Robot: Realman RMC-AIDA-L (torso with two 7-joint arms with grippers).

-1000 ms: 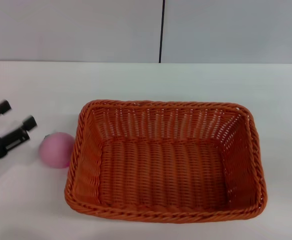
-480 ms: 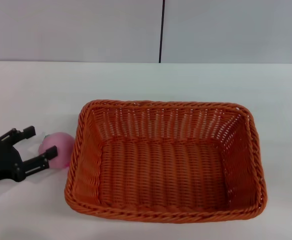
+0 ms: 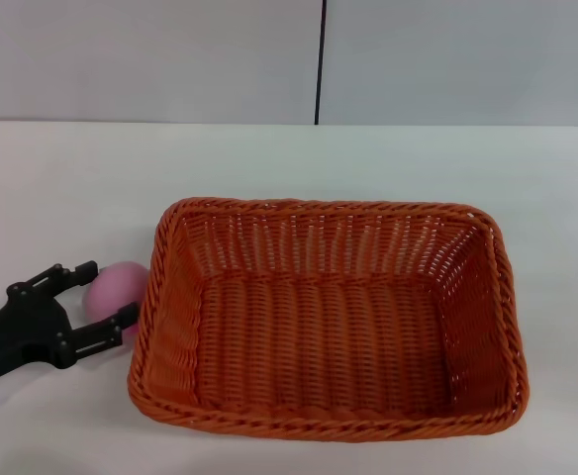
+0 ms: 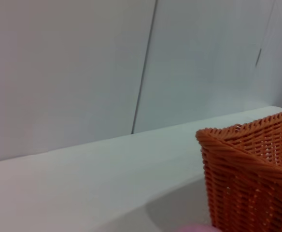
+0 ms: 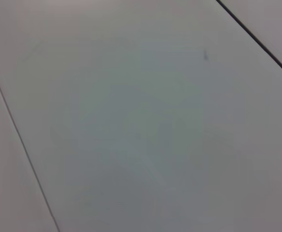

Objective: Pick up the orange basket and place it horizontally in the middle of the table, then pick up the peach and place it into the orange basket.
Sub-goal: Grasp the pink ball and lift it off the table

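Observation:
The peach [image 3: 117, 291] has the orange basket's side [image 3: 146, 322] close against it, so the robot's left gripper should raise the peach up and away before taking it over the basket's rim.
The orange basket [image 3: 329, 317] lies lengthwise across the middle of the white table [image 3: 289, 158], open side up and with nothing in it. The pink peach [image 3: 116, 284] rests on the table just off the basket's left wall. My left gripper [image 3: 106, 293] reaches in from the left at table level. It is open, one finger behind the peach and one in front of it. The left wrist view shows a corner of the basket [image 4: 249, 174] and a pink sliver of the peach [image 4: 196, 228]. The right gripper is out of view.
A pale wall with a dark vertical seam [image 3: 320, 61] stands behind the table's far edge. Bare tabletop surrounds the basket on the far side and to the right.
My left gripper has travelled right and toward the front of the table, from left of the peach to straddling it. The peach and basket have stayed put.

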